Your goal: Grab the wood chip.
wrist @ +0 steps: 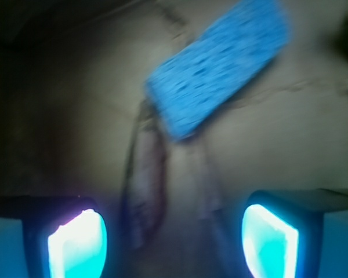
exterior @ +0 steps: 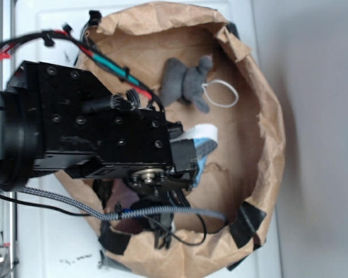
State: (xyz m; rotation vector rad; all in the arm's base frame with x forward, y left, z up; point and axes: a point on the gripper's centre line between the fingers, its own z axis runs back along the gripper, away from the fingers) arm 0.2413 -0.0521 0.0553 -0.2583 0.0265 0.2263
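My gripper is going to lift the wood chip. The wood chip's far tip point(wrist: 145, 111) is next to the blue sponge's near corner point(wrist: 177, 135), so I expect the wood chip to come away by itself.
In the wrist view the wood chip point(wrist: 144, 179) is a pinkish light brown, rough sliver lying lengthwise on the brown paper floor. It lies between my fingers, nearer the left one, and it is blurred. My gripper point(wrist: 174, 237) is open wide, with its glowing pads point(wrist: 75, 246) apart at the bottom corners and nothing between them touching. The blue sponge point(wrist: 220, 63) lies tilted just beyond the chip's far end. In the exterior view my arm point(exterior: 98, 133) covers the chip, and only a pale blue edge of the sponge point(exterior: 204, 145) shows.
Everything lies in a round basin of crumpled brown paper point(exterior: 267, 133) with raised torn walls and black tape patches point(exterior: 246, 223). A grey stuffed toy point(exterior: 185, 81) with a white loop point(exterior: 223, 92) lies at the far side. Cables point(exterior: 162, 211) hang by the gripper.
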